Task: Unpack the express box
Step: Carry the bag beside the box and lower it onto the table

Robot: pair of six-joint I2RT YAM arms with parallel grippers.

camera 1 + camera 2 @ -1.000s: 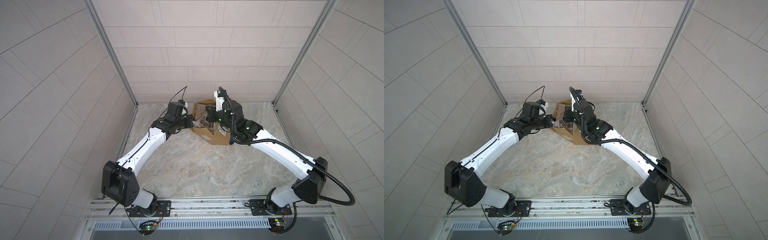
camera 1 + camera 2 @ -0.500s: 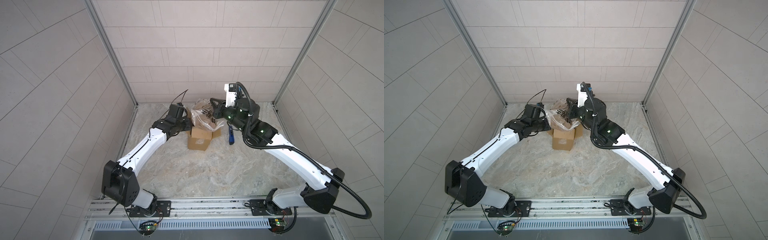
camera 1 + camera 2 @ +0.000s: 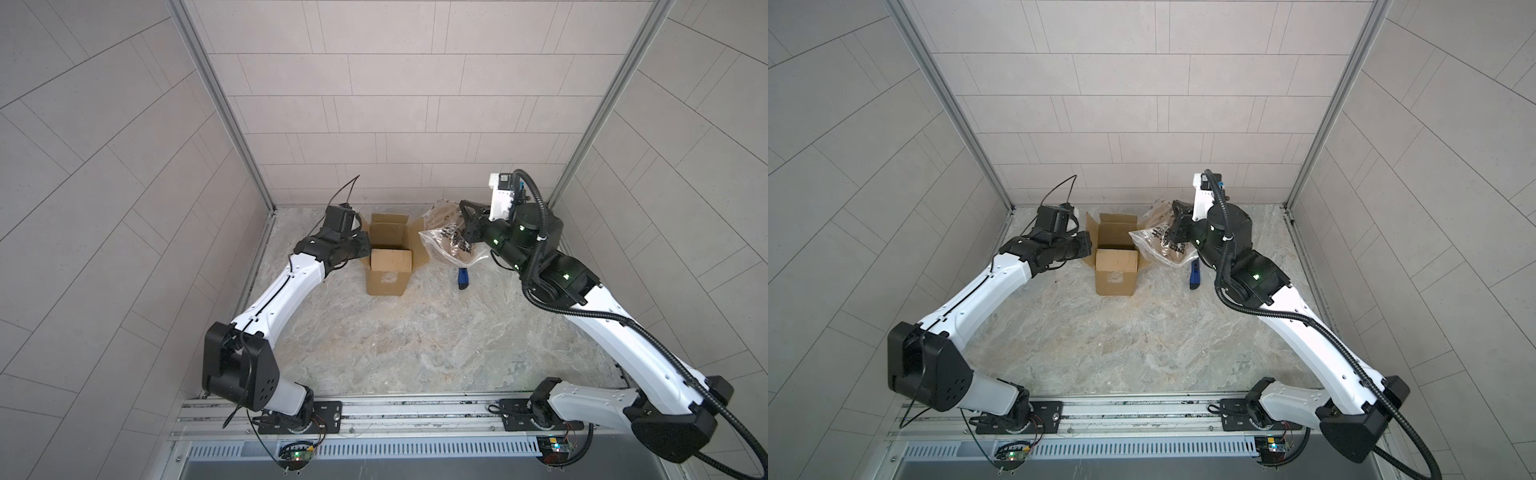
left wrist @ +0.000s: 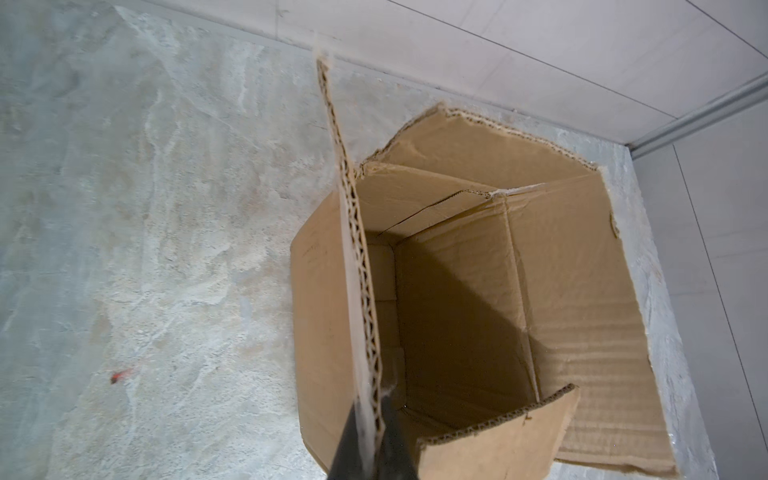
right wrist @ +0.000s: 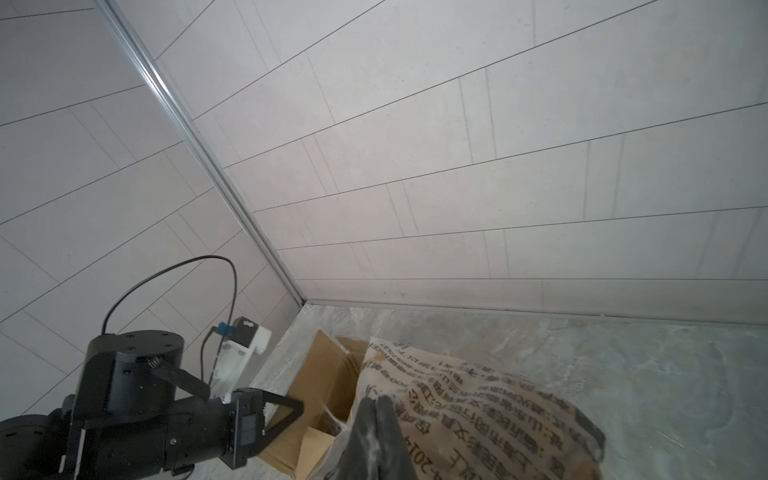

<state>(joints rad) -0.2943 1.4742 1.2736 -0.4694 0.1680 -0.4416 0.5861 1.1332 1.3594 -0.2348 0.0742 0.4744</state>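
The bag hangs clear of the empty box. My right gripper should keep lowering the bag until it comes to rest between the box and the blue knife.
The express box, a small brown carton, stands upright on the floor with its flaps open. In the left wrist view its inside shows empty. My left gripper is shut on the edge of the box's left flap. To the right of the box my right gripper is shut on a crinkly brown printed bag in clear plastic. It holds the bag above the floor, clear of the box.
A blue utility knife lies on the floor just right of the box, under the hanging bag. Tiled walls close in the back and both sides. The box stands near the back wall.
The right gripper has lifted the printed bag out of the box and carried it up and to the right. The box has settled upright, with the left gripper still on its flap.
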